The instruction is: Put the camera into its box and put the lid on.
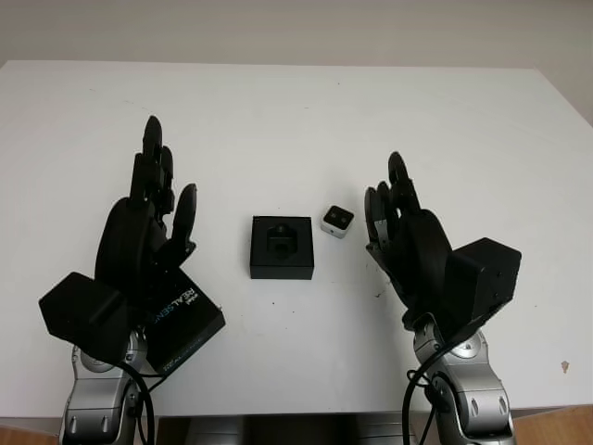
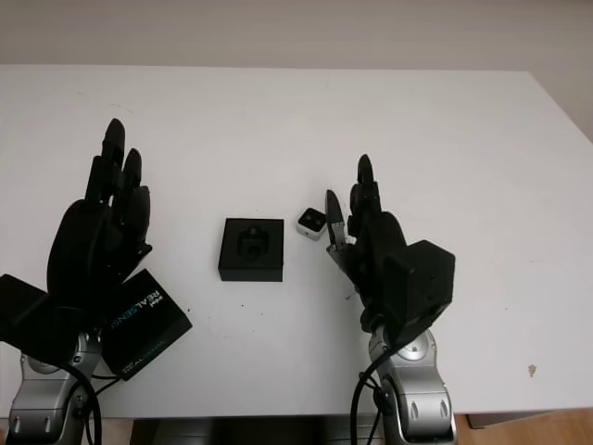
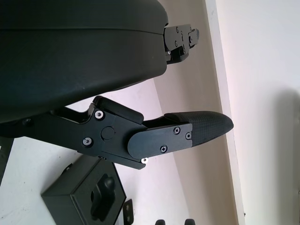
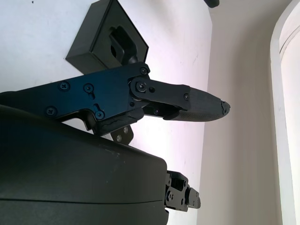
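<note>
The camera [image 1: 337, 221] will sink nearly flush into the moulded black insert, lens side up, when the robot lowers it, because the insert has a deep squared hollow [image 1: 282, 241].
A small black box [image 1: 282, 247] sits open in the middle of the white table [image 1: 296, 120], with a moulded black insert inside; it also appears in the left wrist view [image 3: 84, 197] and the right wrist view [image 4: 108, 40]. The little white camera [image 1: 337, 221] with a dark lens face lies just right of the box, touching nothing. A black lid [image 1: 181, 320] printed with white lettering lies at the near left, partly under my left hand [image 1: 153, 218], which is open above it. My right hand [image 1: 398, 218] is open beside the camera, just to its right.
The table's front edge [image 1: 306, 414] runs close to both forearms. A small dark speck [image 1: 565, 367] marks the near right corner. White tabletop stretches behind the box to the far edge.
</note>
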{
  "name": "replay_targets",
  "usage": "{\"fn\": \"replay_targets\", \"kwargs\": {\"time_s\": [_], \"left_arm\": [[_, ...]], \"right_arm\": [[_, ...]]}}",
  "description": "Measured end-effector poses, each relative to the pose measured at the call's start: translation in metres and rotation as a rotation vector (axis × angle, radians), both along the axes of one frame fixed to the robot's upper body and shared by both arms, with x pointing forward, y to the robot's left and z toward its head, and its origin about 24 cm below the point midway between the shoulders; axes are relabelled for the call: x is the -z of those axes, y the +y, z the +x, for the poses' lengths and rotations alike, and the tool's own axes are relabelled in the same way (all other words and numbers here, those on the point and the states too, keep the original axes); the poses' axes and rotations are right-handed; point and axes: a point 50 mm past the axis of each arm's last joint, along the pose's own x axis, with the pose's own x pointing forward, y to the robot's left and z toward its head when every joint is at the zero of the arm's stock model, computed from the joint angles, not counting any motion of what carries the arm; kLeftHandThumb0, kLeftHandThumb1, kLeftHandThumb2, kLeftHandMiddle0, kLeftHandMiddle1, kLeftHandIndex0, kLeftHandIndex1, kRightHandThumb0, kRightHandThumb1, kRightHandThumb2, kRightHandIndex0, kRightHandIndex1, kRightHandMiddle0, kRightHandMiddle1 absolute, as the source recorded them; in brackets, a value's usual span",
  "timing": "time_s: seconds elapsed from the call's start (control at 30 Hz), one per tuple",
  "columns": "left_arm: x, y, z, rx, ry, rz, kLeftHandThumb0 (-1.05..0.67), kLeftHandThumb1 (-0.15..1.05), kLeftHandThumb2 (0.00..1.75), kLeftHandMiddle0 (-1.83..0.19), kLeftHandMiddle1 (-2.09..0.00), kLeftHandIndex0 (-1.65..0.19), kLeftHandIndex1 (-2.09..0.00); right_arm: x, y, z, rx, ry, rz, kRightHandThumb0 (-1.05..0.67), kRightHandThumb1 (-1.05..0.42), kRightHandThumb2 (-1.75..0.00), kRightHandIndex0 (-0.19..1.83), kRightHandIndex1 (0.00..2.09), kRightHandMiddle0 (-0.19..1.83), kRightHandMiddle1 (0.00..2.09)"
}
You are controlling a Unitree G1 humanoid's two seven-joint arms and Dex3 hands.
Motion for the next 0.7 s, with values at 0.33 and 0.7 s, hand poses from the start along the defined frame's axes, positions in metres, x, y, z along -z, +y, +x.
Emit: {"fn": "replay_targets", "kwargs": {"time_s": [0.33,0.7], "left_arm": [[-0.003,-0.001,-0.001,0.008,-0.005,-0.002,-0.7,1.05,0.58,0.16,-0.05,0.16,-0.05],[-0.001,0.001,-0.003,0.0,-0.001,-0.005,-0.69,1.05,0.59,0.15,-0.06,0.15,-0.05]], "right_arm": [[-0.002,-0.004,0.004,-0.001,-0.006,-0.007,-0.69,-1.05,-0.42,-0.09,0.07,-0.08,0.07],[-0.085,-0.058,0.064,-0.16,-0.267,-0.46,-0.52,-0.79,-0.05,0.24,0.25,-0.02,0.72]]}}
